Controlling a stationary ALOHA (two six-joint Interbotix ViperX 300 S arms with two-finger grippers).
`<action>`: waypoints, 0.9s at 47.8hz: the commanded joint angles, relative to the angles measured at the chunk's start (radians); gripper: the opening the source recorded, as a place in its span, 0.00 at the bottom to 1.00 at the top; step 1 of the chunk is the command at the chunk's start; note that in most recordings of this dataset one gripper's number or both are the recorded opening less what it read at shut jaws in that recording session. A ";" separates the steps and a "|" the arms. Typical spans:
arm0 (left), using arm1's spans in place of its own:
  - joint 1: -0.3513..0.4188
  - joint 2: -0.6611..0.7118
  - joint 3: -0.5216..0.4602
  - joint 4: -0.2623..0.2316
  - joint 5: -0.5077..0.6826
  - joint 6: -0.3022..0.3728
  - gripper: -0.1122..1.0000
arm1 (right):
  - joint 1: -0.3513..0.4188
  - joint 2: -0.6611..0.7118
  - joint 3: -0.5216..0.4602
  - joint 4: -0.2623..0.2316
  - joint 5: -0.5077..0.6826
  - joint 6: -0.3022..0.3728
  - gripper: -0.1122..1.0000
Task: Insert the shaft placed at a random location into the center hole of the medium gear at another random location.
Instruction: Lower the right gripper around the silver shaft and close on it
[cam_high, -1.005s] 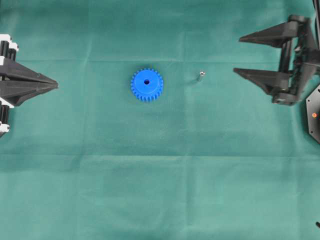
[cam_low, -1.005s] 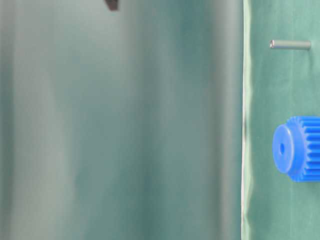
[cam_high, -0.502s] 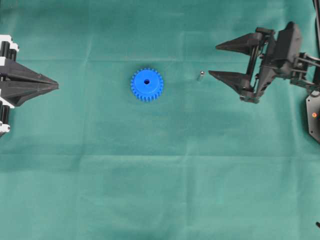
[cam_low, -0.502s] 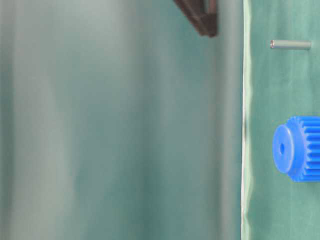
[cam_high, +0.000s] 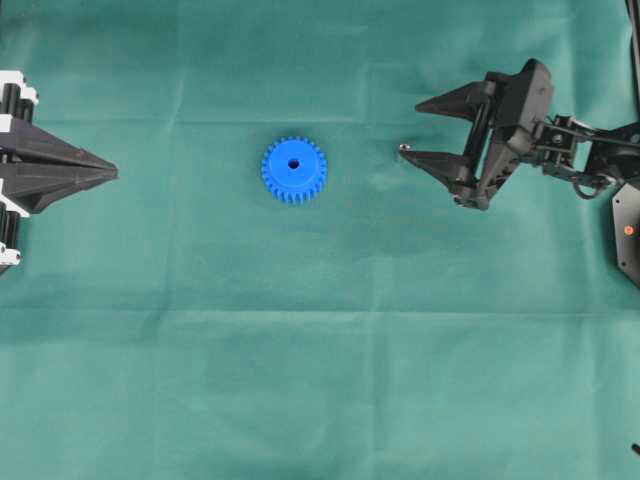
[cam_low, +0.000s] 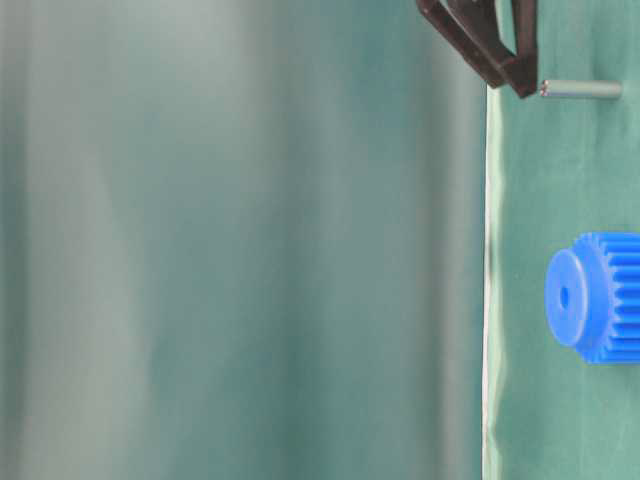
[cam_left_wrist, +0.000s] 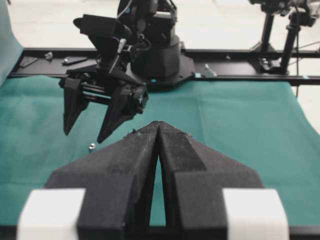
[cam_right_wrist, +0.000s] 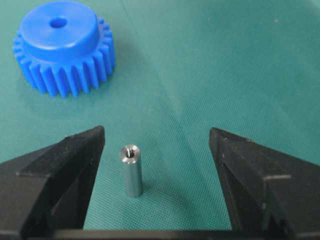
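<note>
The shaft (cam_right_wrist: 132, 171) is short next to the thick gear (cam_right_wrist: 64, 55), so it will go in almost up to its tip when the robot lowers it into the gear's hole.
The blue medium gear (cam_high: 294, 170) lies flat on the green cloth with its center hole (cam_high: 294, 163) facing up. The silvery shaft (cam_high: 404, 149) stands upright to its right. My right gripper (cam_high: 411, 130) is open, with a finger on either side of the shaft. In the right wrist view the shaft (cam_right_wrist: 131, 170) stands between the fingers, close to the left one and untouched, with the gear (cam_right_wrist: 62, 47) beyond it. My left gripper (cam_high: 115, 172) is shut and empty at the far left edge. The left wrist view shows its closed tips (cam_left_wrist: 158, 125).
Green cloth (cam_high: 320, 350) covers the whole table. A black fixture with an orange dot (cam_high: 628, 230) sits at the right edge. The right arm's base (cam_left_wrist: 160, 55) and a black rail stand at the table's far side in the left wrist view.
My right gripper has moved left and down from the right edge, and its open fingers now stand on both sides of the shaft. The left gripper, gear and shaft have not moved.
</note>
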 joint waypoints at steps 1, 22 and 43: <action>0.000 0.009 -0.017 0.003 -0.003 -0.002 0.10 | -0.002 0.008 -0.025 0.002 -0.017 0.009 0.88; 0.003 0.009 -0.017 0.002 0.008 -0.002 0.10 | 0.005 0.055 -0.037 0.003 -0.017 0.031 0.87; 0.005 0.008 -0.018 0.002 0.011 -0.002 0.10 | 0.021 0.071 -0.043 -0.002 -0.015 0.031 0.65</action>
